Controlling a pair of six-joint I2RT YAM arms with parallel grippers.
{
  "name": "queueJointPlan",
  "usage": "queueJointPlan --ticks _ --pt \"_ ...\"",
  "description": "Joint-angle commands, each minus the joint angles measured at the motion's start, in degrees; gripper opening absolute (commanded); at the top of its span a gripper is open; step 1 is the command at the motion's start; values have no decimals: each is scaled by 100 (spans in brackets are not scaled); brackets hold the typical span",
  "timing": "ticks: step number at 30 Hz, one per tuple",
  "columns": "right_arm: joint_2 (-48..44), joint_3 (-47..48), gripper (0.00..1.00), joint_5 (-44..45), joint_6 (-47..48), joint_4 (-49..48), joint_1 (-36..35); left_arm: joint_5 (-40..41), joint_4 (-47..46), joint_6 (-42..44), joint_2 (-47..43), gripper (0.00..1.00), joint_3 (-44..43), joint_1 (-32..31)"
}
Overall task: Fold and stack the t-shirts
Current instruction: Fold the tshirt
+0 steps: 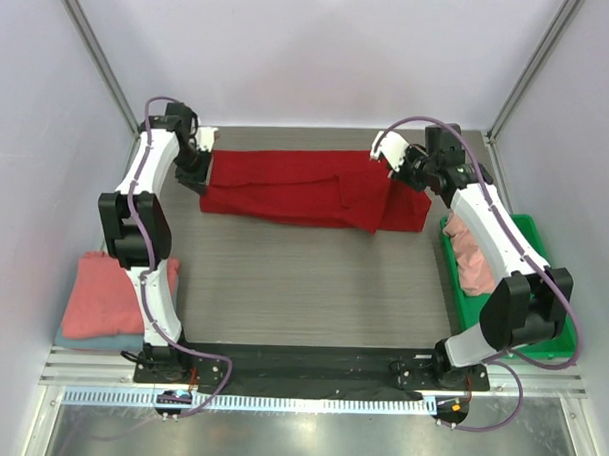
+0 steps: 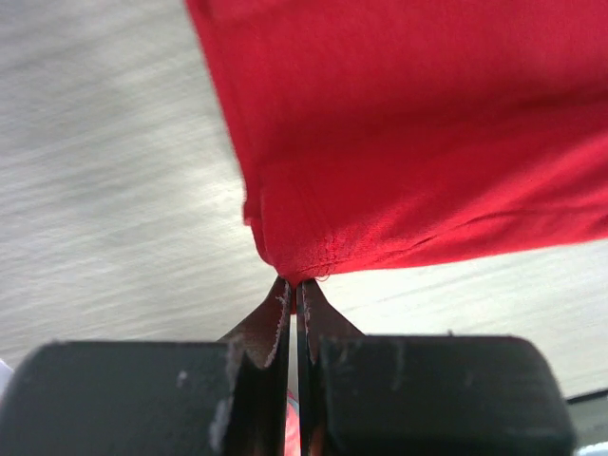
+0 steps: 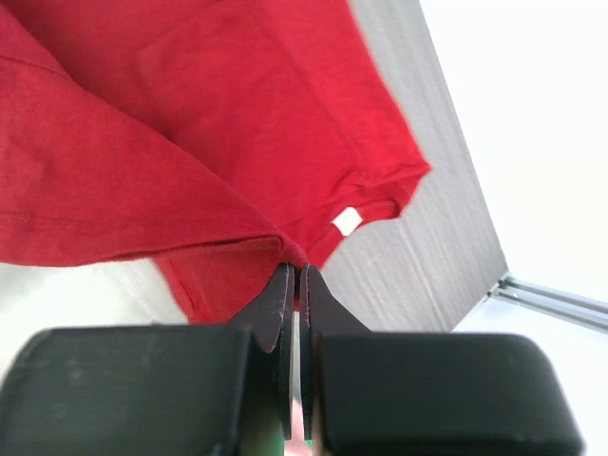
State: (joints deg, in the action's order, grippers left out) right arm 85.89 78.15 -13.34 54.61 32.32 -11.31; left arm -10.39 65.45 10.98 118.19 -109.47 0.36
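Observation:
I can see the red t-shirt stretched point(image 1: 286, 190) between both grippers, so I should keep moving my right gripper toward the t-shirt's far edge point(image 1: 347, 153) and let go of the fold there.
A deep red t-shirt point(image 1: 296, 188) lies stretched across the far half of the table, partly folded over itself. My left gripper point(image 1: 204, 170) is shut on the shirt's left edge; in the left wrist view the fingertips point(image 2: 296, 285) pinch a bunched corner of the red cloth point(image 2: 427, 142). My right gripper point(image 1: 392, 171) is shut on a fold near the shirt's right end. In the right wrist view its jaws point(image 3: 294, 272) clamp a doubled edge of the red cloth point(image 3: 142, 142), with the white neck label point(image 3: 347, 220) just beyond.
A folded salmon-pink shirt on a pale blue-grey one point(image 1: 107, 299) forms a stack at the near left table edge. A bright green tray point(image 1: 546, 342) at the right holds a crumpled salmon-pink shirt point(image 1: 472, 259). White walls enclose the table.

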Motion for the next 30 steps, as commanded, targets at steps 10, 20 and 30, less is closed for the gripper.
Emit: queueJointPlan --ticks 10,20,30 --pt "806 877 1 262 -407 -814 129 2 73 -132 608 0 -1217 175" --pt "1781 1536 1 447 -680 -1174 234 107 -41 -158 1293 0 -1928 157" --pt "3738 3422 1 613 -986 -1544 314 405 -304 -131 2391 5 -3027 52"
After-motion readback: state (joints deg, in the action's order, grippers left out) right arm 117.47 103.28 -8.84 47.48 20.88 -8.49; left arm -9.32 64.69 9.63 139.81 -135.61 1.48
